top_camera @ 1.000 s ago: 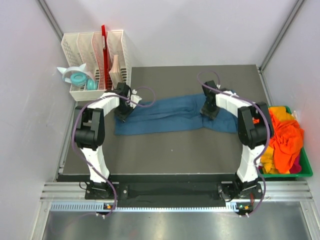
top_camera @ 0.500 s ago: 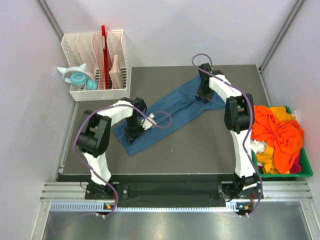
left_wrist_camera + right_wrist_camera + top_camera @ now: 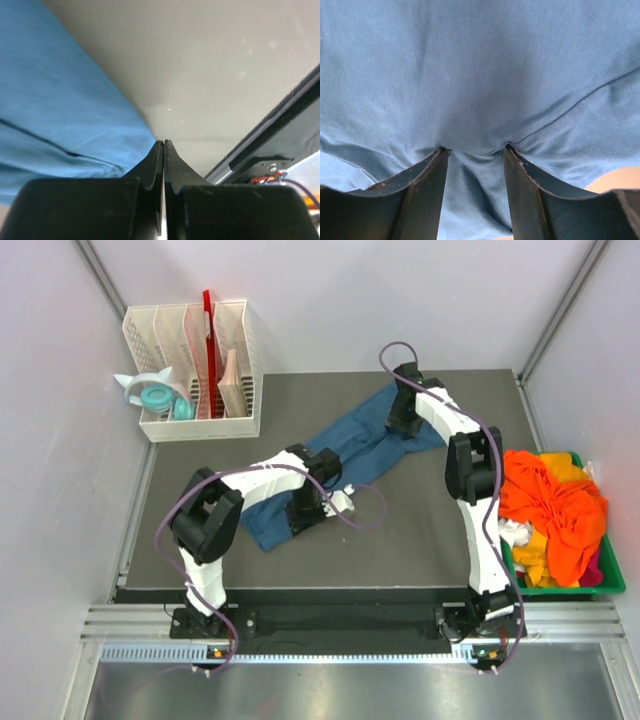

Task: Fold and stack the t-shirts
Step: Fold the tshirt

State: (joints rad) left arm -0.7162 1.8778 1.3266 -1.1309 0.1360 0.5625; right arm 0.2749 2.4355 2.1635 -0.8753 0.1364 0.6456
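Observation:
The teal-blue t-shirt lies at a slant across the mat [image 3: 352,440]. So my right gripper should leave the t-shirt's far end, grab its near end [image 3: 268,530] and pull that end toward me.
The large teal-blue t-shirt [image 3: 360,445] lies as a long folded strip, slanting from the mat's far right to its near left. My left gripper [image 3: 305,512] is shut at the strip's near edge. In the left wrist view the fingertips [image 3: 163,145] meet beside the shirt's edge [image 3: 60,100], and no cloth shows between them. My right gripper [image 3: 402,420] is open at the strip's far end. Its fingers [image 3: 432,170] press down into the shirt [image 3: 480,75], with a fold of cloth bunched between them. Orange t-shirts [image 3: 555,515] with bits of yellow, magenta and white are piled at the right.
The orange pile fills a green bin [image 3: 575,588] off the mat's right edge. A white slotted rack [image 3: 195,370] stands at the far left, with cat-eared headphones [image 3: 150,395] beside it. Grey walls close in the sides and back.
The shirt swung from lying straight across to a diagonal. My left gripper moved nearer and right along its near edge. My right gripper moved to the far end.

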